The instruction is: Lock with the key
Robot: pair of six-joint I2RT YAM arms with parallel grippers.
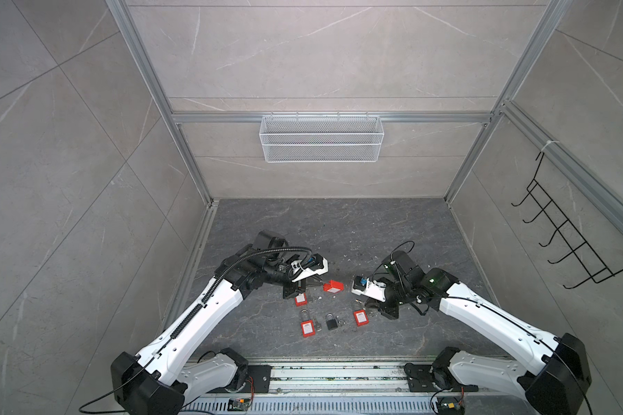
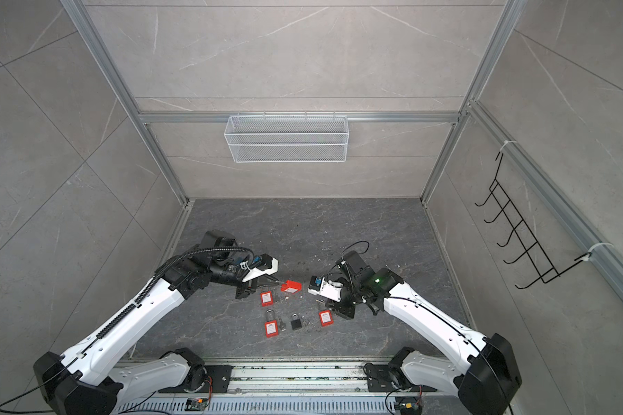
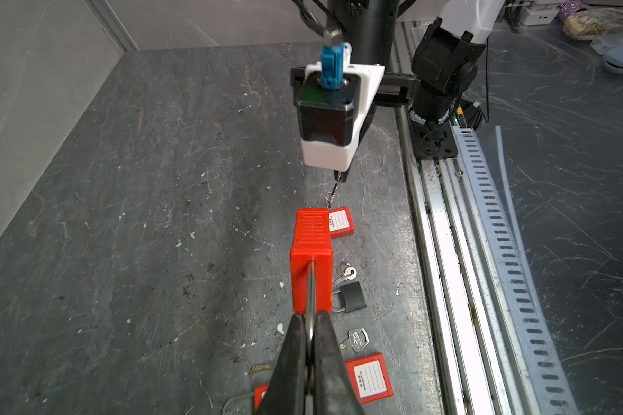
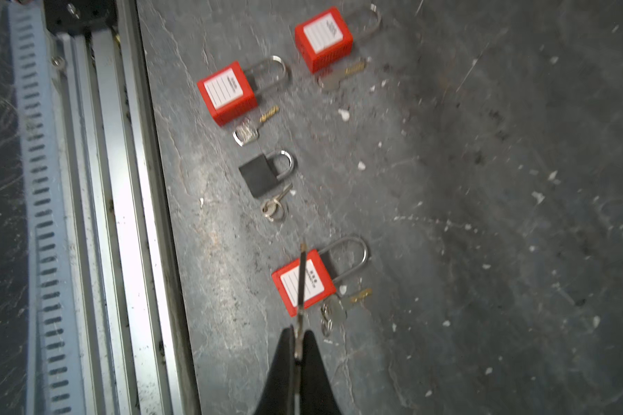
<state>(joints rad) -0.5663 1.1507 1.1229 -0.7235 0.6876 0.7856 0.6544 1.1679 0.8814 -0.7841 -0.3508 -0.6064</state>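
Observation:
My left gripper should keep lowering the held padlock to the open floor (image 1: 324, 299) and let go of it there, as my right gripper's key (image 3: 333, 196) is clear of this padlock.
My left gripper (image 3: 310, 325) is shut on the steel shackle of a red padlock (image 3: 312, 266), held off the floor with its body pointing away from the jaws. In both top views this padlock (image 1: 333, 286) (image 2: 291, 286) hangs between the two arms. My right gripper (image 4: 298, 341) is shut on a key (image 4: 301, 280), seen edge-on as a thin dark blade sticking out past the fingertips. In the left wrist view the key (image 3: 333, 194) shows under the right wrist camera, just beyond the far end of the padlock, pointing toward it.
On the dark floor lie three more red padlocks (image 4: 227, 91) (image 4: 324, 39) (image 4: 304, 284) and a black one (image 4: 259, 176), each with a loose key beside it (image 4: 247, 134). The aluminium base rail (image 4: 130, 215) runs along the near edge. A white wire basket (image 1: 321, 138) hangs on the back wall.

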